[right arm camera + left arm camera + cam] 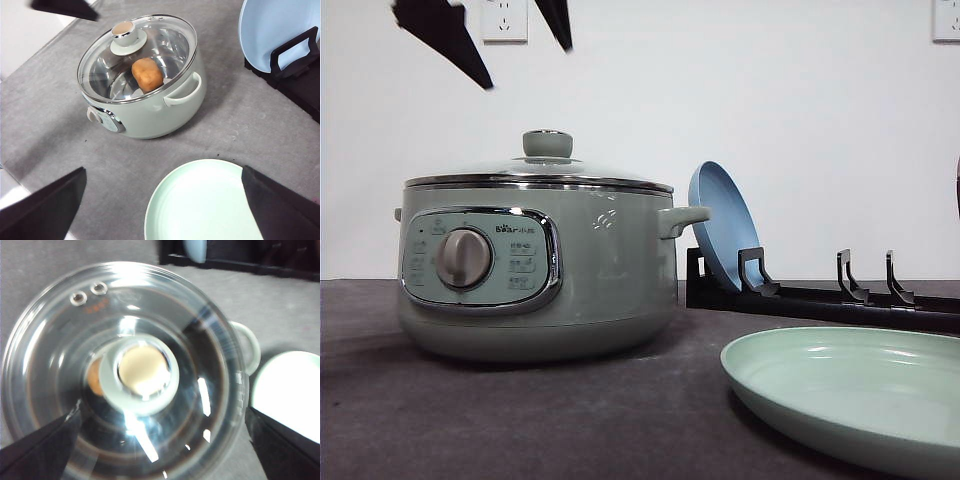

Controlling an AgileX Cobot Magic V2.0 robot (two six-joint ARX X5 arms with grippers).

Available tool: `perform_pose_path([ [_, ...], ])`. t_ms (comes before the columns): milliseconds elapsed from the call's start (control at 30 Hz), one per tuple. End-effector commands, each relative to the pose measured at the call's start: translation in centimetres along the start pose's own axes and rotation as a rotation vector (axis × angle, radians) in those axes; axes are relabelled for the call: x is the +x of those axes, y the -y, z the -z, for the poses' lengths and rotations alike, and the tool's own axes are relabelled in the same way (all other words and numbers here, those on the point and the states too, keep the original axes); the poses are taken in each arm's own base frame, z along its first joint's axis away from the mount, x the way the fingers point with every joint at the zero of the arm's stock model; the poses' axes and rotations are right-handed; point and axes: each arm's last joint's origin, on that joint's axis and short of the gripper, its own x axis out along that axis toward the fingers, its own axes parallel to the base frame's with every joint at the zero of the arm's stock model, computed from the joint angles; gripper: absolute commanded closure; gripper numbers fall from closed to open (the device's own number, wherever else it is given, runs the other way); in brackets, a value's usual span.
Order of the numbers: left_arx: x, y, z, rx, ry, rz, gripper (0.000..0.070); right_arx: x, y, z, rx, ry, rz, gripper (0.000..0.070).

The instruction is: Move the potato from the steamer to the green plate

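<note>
The metal rim [540, 182] just sits atop the steamer, so the glass lid [548, 168] will come off whole, leaving the steamer behind, when I lift the knob.
The steamer [535, 280] stands at the table's left with its glass lid [150, 55] on. The orange-brown potato [147, 74] lies inside, seen through the glass, and part of it shows beside the lid knob [142, 372] as the potato [94, 377]. My left gripper [527, 66] hangs open well above the knob [548, 143], its fingers [40, 450] spread to either side of it. The green plate [860, 400] lies bare at front right. My right gripper [164, 172] is open high over the green plate [205, 200], holding nothing.
A blue plate [720, 225] leans upright in a black rack [820, 300] behind the green plate, right of the steamer's side handle [682, 218]. Bare grey tabletop [90, 150] lies in front of the steamer. A white wall stands behind.
</note>
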Motion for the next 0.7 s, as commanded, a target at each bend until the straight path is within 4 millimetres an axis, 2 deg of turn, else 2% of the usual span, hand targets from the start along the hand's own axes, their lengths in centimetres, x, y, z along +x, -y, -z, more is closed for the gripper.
perform_pose_path([
  [0,0.5,0.4,-1.0,0.009,0.013,-0.019,0.0036,-0.3,-0.2,-0.4,-0.007,0.017,-0.007,0.0082],
  [300,4.4,0.7,-1.7,0.041,-0.07,-0.076,0.0036,-0.3,-0.2,-0.4,-0.009,0.017,-0.007,0.0082],
  [500,6.2,0.7,-1.8,0.05,-0.103,-0.076,0.0038,-0.3,-0.2,-0.4,-0.009,0.017,-0.007,0.0082],
  [667,6.4,0.7,-1.9,0.05,-0.094,-0.076,0.0114,-0.3,-0.2,-0.4,-0.009,0.015,-0.007,0.0082],
])
